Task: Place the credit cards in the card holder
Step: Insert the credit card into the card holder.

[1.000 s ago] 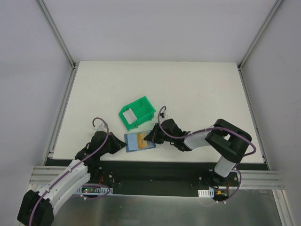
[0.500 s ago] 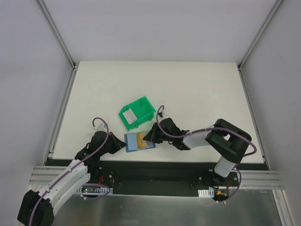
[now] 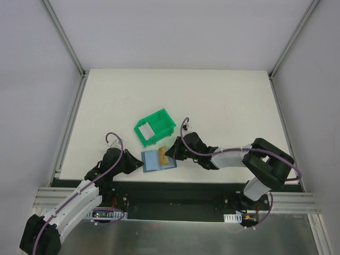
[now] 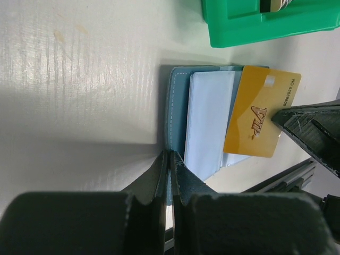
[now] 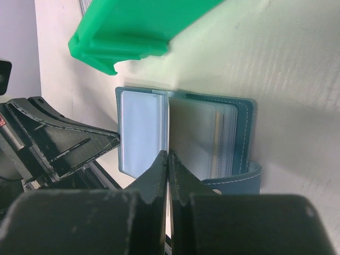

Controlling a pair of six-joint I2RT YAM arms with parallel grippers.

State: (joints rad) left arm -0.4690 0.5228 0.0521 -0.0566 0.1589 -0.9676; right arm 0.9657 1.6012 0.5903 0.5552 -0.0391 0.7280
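Note:
I should pull the credit card back with my right gripper and work it under the pale blue pocket point(image 5: 142, 130), because the card's edge is above the flat pocket's inner edge point(image 5: 162, 118).
The teal card holder point(image 3: 155, 162) lies open near the table's front edge, its pale blue pockets up point(image 4: 210, 122). My left gripper point(image 3: 139, 162) is shut on its left edge point(image 4: 170, 158). My right gripper point(image 3: 169, 155) is shut on the tan-gold credit card point(image 3: 163, 154) and holds it tilted over the holder's right half. The left wrist view shows the card's face point(image 4: 260, 119). The right wrist view shows the card only edge-on between the fingers, over the holder point(image 5: 204, 133). A grey-white card point(image 3: 144, 129) lies in the green bin. I cannot make out the dark card.
The green plastic bin point(image 3: 155, 126) stands just behind the card holder, close to both grippers; it also shows in the left wrist view point(image 4: 271, 24) and the right wrist view point(image 5: 133, 26). The table's front edge runs right below the holder.
The gold card has tipped up from lying flat on the holder to standing tilted. My right gripper and arm have shifted slightly right. The left gripper has not moved.

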